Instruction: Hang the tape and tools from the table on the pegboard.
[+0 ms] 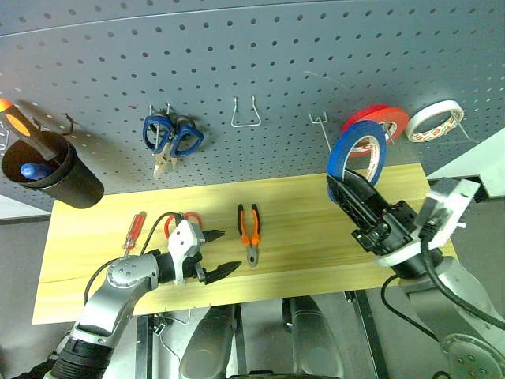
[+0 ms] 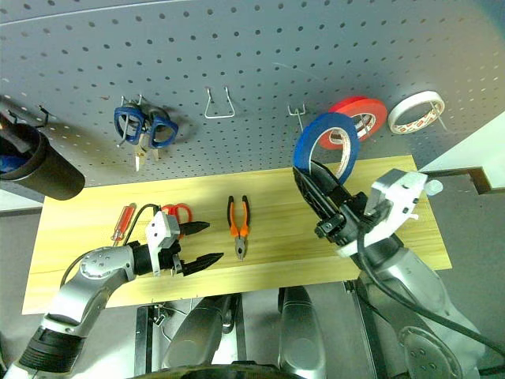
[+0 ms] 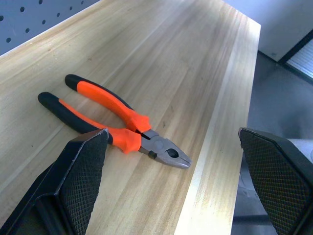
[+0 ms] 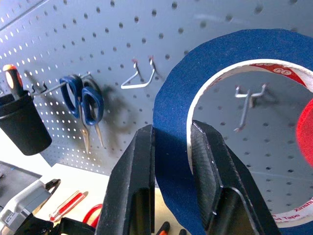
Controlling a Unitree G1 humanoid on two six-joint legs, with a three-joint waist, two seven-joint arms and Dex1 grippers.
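Observation:
The blue tape's hole [image 4: 264, 147] is facing the empty wire hook [image 4: 247, 105], so my right gripper should keep going toward the pegboard until the top of the tape rests on that hook.
The blue tape [image 1: 339, 156] is lifted in front of the dark grey pegboard [image 1: 276, 63], and my right gripper [image 1: 348, 186] is shut on its lower rim. In the right wrist view the tape [image 4: 171, 112] frames an empty wire hook [image 4: 247, 100]. The orange-and-black pliers [image 1: 249, 231] lie mid-table, with the red-handled screwdriver [image 1: 135, 230] to their left. The red scissors [image 1: 192, 219] are partly hidden behind my left gripper [image 1: 218, 253]. That gripper is open just above the table [image 1: 316, 237], pointing at the pliers [image 3: 122, 117].
Blue-handled scissors [image 1: 172, 136] hang on the board's left, beside an empty wire loop hook [image 1: 246, 114]. A red-orange roll [image 1: 385, 118] and a white roll [image 1: 434, 120] hang at the right. A black cup [image 1: 47, 170] holding an orange-and-black screwdriver is at the far left.

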